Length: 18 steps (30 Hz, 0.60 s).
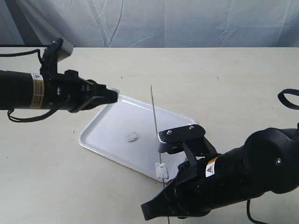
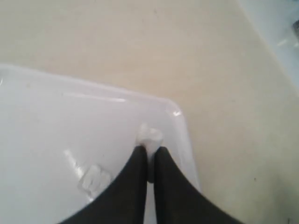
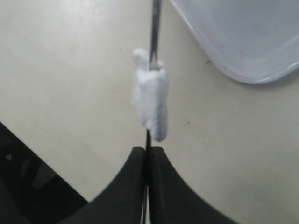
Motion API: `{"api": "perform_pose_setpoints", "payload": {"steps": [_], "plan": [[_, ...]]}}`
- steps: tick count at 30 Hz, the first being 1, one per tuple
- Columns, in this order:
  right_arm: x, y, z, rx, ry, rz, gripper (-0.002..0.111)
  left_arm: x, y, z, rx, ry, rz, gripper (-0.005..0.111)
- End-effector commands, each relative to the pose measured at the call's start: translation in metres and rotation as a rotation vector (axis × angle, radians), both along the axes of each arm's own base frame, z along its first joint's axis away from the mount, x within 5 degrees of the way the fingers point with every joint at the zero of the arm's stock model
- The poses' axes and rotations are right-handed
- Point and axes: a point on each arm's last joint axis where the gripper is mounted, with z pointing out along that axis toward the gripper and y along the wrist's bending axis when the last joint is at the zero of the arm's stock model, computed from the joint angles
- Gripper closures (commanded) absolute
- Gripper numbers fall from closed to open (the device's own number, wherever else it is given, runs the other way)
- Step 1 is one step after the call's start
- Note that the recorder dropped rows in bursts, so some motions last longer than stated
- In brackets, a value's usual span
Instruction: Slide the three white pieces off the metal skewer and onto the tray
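Observation:
The held white piece is clear of the skewer, and the tray is open beside the loose piece. My left gripper should go on lowering and let go there.
The white tray (image 1: 105,126) lies mid-table with one white piece (image 1: 131,136) loose on it. My left gripper (image 1: 115,95) hovers at the tray's far-left corner, shut on a second white piece (image 2: 149,136) that sticks out past its fingertips (image 2: 140,156). The loose piece (image 2: 95,179) shows beside them, low over the tray (image 2: 65,116). My right gripper (image 3: 148,150) is shut on the thin metal skewer (image 1: 154,116), which slants up over the tray's near edge. A white piece (image 3: 150,100) is still threaded on the skewer (image 3: 154,18) just beyond the jaws, also visible as a lump (image 1: 160,170) at the tray rim.
The beige table (image 1: 224,84) runs around the tray, with a pale cloth backdrop (image 1: 163,18) behind it. The right arm's bulky black body (image 1: 243,172) fills the near right. A black cable loop (image 1: 289,99) lies at the right edge. The tray's corner (image 3: 243,37) sits beside the skewer.

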Motion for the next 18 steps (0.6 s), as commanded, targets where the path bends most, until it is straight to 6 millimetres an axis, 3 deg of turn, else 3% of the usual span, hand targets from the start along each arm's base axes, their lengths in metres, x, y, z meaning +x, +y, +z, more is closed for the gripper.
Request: {"api": "perform_pose_setpoints", "payload": {"steps": [1,6,15,18], "plan": [[0.0,0.001,0.001,0.01,-0.008,-0.008,0.109,0.004,-0.001,-0.036,0.035,0.14,-0.009,0.107],[0.0,0.0,0.004,0.026,-0.018,-0.015,0.109,0.009,-0.004,-0.069,0.034,0.232,-0.022,0.107],[0.007,0.0,0.016,0.077,-0.12,-0.036,0.109,0.022,-0.014,-0.081,-0.05,0.257,-0.066,0.107],[0.009,0.0,0.017,0.087,-0.152,-0.046,0.109,0.026,-0.015,-0.088,-0.052,0.269,-0.071,0.099]]}}
